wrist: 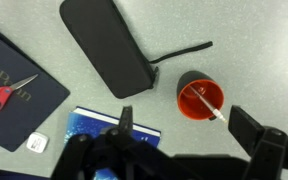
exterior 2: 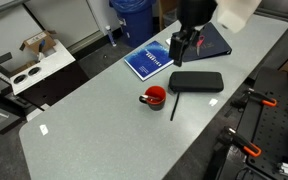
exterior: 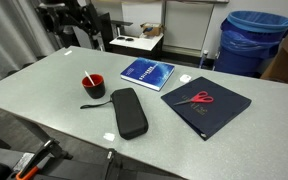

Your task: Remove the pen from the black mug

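Note:
The pen's pale end (exterior: 87, 74) is clear over the mug's rim (exterior: 93, 87), so I'll go on lowering my open gripper toward the mug until its fingers straddle that end, before it closes.
The black mug (wrist: 191, 92), red inside, stands on the grey table and shows in both exterior views (exterior: 92, 88) (exterior 2: 155, 98). The pen (wrist: 210, 107) leans inside it, its pale end sticking over the rim; in an exterior view it shows as a thin whitish stick (exterior: 86, 77). My gripper (wrist: 189, 130) is open and empty, high above the table, with the mug between and just beyond its fingers in the wrist view. In an exterior view the gripper (exterior 2: 180, 52) hangs beyond the long black pencil case (exterior 2: 196, 82), apart from the mug.
The black pencil case (wrist: 104, 45) with its strap (wrist: 184, 50) lies beside the mug. A blue book (exterior: 147, 72) and a dark folder (exterior: 219, 110) with red-handled scissors (exterior: 201, 98) lie further along. A blue bin (exterior: 254, 40) stands beyond the table.

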`<state>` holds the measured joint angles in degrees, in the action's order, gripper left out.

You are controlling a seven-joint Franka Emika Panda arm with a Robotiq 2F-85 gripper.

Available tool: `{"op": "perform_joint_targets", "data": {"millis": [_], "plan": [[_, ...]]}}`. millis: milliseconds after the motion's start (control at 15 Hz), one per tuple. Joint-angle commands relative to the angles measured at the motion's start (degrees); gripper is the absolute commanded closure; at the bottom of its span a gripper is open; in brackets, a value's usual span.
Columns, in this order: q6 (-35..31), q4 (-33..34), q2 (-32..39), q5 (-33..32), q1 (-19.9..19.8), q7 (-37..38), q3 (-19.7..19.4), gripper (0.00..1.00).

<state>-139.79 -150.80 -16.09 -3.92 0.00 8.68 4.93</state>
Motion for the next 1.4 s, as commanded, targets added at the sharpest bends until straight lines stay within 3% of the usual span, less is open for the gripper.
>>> {"op": "perform_joint_targets", "data": {"millis": [0,67,133,533,867,1333], "plan": [[-1.64,6.68,11.62,-2.61,0.95,3.49,2.38,0.0],[0.25,8.04,13.1,-1.41,1.75,1.98,2.11,0.0],[-0.96,4.06,8.59,-1.08,1.67,1.66,1.5,0.0],[-0.91,7.21,13.16,-0.99,2.32,1.58,1.42,0.0],[-6.0,12.41,22.37,-6.7,3.14,9.05,1.79,0.0],[-6.7,21.32,34.46,-12.47,9.6,17.2,-1.06,0.0]]}}
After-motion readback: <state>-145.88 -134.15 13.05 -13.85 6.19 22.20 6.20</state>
